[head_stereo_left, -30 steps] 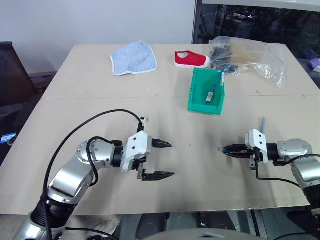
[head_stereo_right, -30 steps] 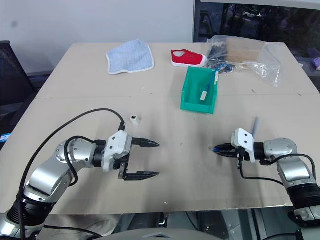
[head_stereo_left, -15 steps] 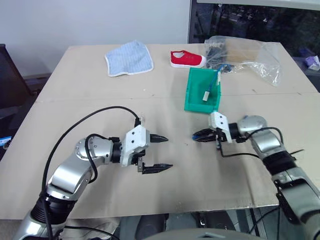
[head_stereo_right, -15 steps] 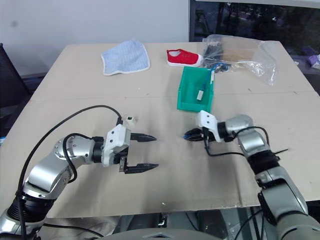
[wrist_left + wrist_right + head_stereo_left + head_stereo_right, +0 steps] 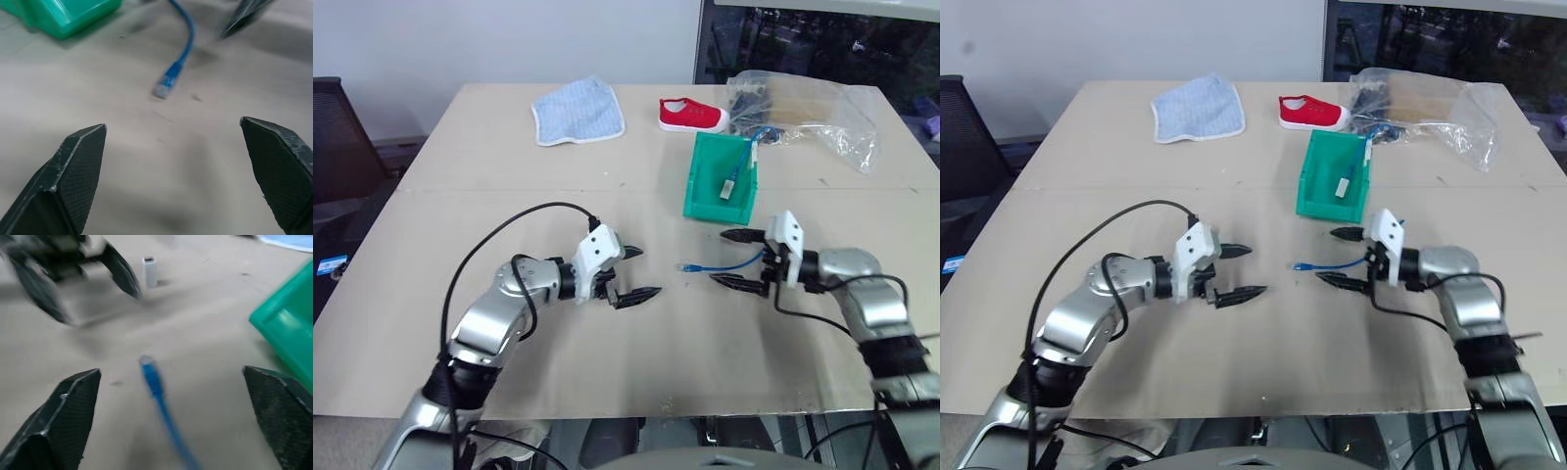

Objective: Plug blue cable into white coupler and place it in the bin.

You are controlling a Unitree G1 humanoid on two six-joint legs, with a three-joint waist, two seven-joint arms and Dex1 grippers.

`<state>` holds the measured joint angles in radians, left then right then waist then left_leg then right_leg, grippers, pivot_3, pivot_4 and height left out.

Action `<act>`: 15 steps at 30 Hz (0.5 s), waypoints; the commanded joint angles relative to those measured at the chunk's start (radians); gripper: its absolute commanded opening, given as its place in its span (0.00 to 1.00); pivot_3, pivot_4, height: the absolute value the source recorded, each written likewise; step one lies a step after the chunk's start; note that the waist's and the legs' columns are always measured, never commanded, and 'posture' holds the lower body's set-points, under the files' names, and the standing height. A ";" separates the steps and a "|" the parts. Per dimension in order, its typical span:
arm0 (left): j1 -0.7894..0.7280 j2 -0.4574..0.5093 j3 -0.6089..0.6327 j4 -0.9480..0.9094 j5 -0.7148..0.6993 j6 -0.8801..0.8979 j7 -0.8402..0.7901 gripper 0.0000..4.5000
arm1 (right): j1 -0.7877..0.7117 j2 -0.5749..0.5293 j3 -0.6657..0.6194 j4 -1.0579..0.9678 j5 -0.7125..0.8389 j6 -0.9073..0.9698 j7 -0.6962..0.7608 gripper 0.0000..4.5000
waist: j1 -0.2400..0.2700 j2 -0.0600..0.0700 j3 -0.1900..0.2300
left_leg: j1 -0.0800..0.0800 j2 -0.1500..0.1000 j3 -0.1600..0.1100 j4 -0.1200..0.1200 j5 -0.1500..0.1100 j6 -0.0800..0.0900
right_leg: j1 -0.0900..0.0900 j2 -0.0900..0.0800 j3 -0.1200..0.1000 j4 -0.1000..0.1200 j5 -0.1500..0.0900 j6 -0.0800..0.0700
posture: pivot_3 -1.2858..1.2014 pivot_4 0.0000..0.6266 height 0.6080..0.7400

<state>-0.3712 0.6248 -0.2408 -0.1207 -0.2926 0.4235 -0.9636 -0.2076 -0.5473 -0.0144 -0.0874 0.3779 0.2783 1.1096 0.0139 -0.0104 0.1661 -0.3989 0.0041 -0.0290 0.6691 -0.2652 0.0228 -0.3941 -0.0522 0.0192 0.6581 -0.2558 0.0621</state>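
The blue cable (image 5: 713,269) is lying in one smooth, gentle curve (image 5: 744,263). I expect its tail to stick out in a stiff arc when I raise the plug end.
The blue cable (image 5: 722,263) lies curved on the table, its clear plug (image 5: 164,88) pointing toward my left gripper (image 5: 651,272). My right gripper (image 5: 718,258) is open, its fingers on either side of the cable's other end and not pinching it. The left gripper is open too and empty, a short way from the plug. In the right wrist view the white coupler (image 5: 149,271) stands on the table just beyond the left gripper's fingertips. The green bin (image 5: 697,178) stands behind the cable, near the right gripper; inside it lies another blue cable with a pale block (image 5: 729,188).
A blue striped cloth (image 5: 576,110), a red shoe (image 5: 690,116) and a clear crinkled plastic bag (image 5: 818,113) lie along the table's far side. A black wire (image 5: 524,220) loops over the table from my left arm.
My right gripper carried the blue cable from the table's right side toward the middle, then opened; the cable now lies between its fingers. The left gripper reached forward toward the cable's plug.
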 commanded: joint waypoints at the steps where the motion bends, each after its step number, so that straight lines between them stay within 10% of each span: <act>1: -0.108 -0.031 -0.067 0.136 0.071 -0.089 -0.075 1.00 | 0.152 -0.018 -0.115 -0.218 0.099 0.077 -0.089 0.98 | -0.002 0.000 0.000 | 0.000 -0.001 0.001 0.000 0.000 0.000 | 0.000 0.000 0.001 0.000 0.000 0.000 | 0.52 0.24 1.00; 14: -0.306 -0.165 -0.162 0.508 0.212 -0.304 -0.239 1.00 | 0.413 0.030 -0.155 -0.385 0.089 -0.010 -0.241 0.98 | 0.002 -0.001 -0.001 | 0.002 -0.002 0.002 0.003 0.000 0.000 | 0.003 0.001 0.003 0.001 0.000 0.000 | 0.52 0.24 1.00; 15: -0.311 -0.171 -0.161 0.520 0.215 -0.316 -0.246 0.88 | 0.417 0.032 -0.153 -0.386 0.087 -0.014 -0.247 1.00 | 0.003 -0.001 -0.001 | 0.002 -0.002 0.002 0.004 0.000 0.000 | 0.003 0.001 0.003 0.001 0.000 0.000 | 0.52 0.24 1.00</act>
<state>-0.6711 0.4703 -0.3822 0.3827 -0.0951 0.1218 -1.1873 0.2016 -0.5215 -0.1607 -0.4319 0.4539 0.2898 0.8740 0.0173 -0.0115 0.1651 -0.3971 0.0026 -0.0276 0.6738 -0.2651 0.0231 -0.3910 -0.0515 0.0222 0.6589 -0.2559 0.0625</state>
